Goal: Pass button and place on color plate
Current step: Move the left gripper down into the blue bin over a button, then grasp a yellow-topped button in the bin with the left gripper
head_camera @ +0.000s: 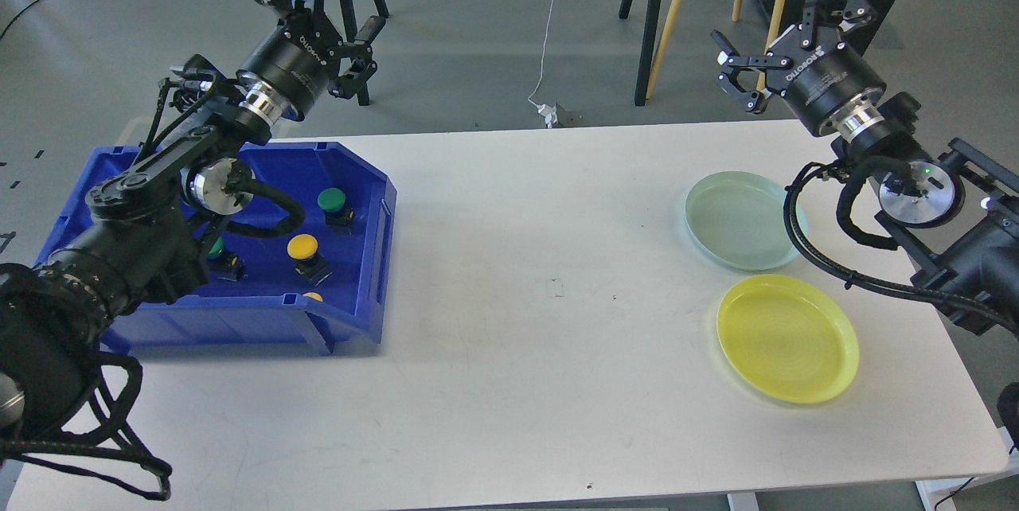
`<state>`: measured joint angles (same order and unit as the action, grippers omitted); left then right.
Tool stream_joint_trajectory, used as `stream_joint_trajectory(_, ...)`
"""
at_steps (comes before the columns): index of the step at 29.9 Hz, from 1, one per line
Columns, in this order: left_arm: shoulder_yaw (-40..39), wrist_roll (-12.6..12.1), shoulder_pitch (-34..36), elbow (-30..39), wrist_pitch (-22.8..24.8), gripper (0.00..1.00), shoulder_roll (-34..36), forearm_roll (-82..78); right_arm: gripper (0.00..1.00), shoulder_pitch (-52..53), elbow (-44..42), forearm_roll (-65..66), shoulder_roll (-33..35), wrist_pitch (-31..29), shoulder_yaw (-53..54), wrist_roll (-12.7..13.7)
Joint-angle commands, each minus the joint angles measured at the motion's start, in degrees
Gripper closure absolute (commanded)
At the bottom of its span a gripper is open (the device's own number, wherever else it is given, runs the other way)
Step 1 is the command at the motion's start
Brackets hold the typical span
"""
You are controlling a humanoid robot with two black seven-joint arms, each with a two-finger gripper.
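Observation:
I expect the yellow button to come up in one piece, dark end outermost, when I lift it, because a dark body (314, 271) reaches down below the yellow cap (302, 247).
Several buttons lie in the blue bin (374, 256) at the left: a green button (332, 202), a yellow button (303, 250), another green one (216, 250) partly behind my left arm, and a yellow edge (314, 297) at the bin's front wall. Two plates rest on the right: a pale green plate (736, 218) and a yellow plate (786, 336). My left gripper (322, 1) is raised behind the bin, open and holding nothing. High above the table's far right edge, my right gripper (776, 21) is open and holding nothing.
The white table (525, 296) spans the view. Beyond its far edge are black and wooden stand legs (653, 25), a hanging white cable (548, 33) and floor cables. My right arm's hoses (820, 252) overlap the green plate's right rim.

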<state>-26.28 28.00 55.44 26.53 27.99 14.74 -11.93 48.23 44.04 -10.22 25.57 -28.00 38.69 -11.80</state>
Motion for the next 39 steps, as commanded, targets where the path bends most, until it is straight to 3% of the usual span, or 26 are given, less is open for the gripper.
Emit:
stream_joint_trajectory(1, 0.0, 0.0, -0.1, -0.2, 0.0, 0.0, 0.1, 0.1, 0.0, -0.5, -0.1, 0.0, 0.4, 0.0, 0.2, 0.0)
stream_joint_trajectory(11, -2.8, 0.0, -1.0, -3.2, 0.0, 0.0, 1.2, 3.6, 0.0, -0.5, -0.3, 0.0, -0.3, 0.0, 0.3, 0.0)
stream_joint_trajectory(16, -6.9, 0.0, -2.4, -0.6, 0.0, 0.0, 0.2, 3.8, 0.0, -0.5, -0.3, 0.0, -0.3, 0.0, 0.3, 0.0)
stream_joint_trajectory(22, -8.0, 0.0, -2.4, 11.1, 0.0, 0.0, 5.5, 2.3, 0.0, -0.9, -0.3, 0.0, -0.3, 0.0, 0.3, 0.0)
stream_joint_trajectory(29, -5.0, 0.0, -1.0, 37.3, 0.0, 0.01, 26.2, -25.6, 0.0, -0.9, -0.6, 0.0, -0.3, 0.0, 0.3, 0.0)
stream_joint_trajectory(32, 6.3, 0.0, 5.5, 43.5, 0.0, 0.01, 34.3, -31.1, 0.0, -1.1, -0.6, 0.0, -0.3, 0.0, 0.3, 0.0)
stream_joint_trajectory(36, 29.5, 0.0, 18.9, 43.3, 0.0, 0.01, 35.4, -40.3, 0.0, -1.4, -0.6, 0.0, 0.1, 0.0, 0.3, -0.1)
stream_joint_trajectory(39, 42.9, 0.0, 23.8, 42.6, -2.2, 0.01, 34.6, -53.1, 0.0, -1.9, -0.6, 0.0, 0.2, 0.0, 0.3, -0.1)
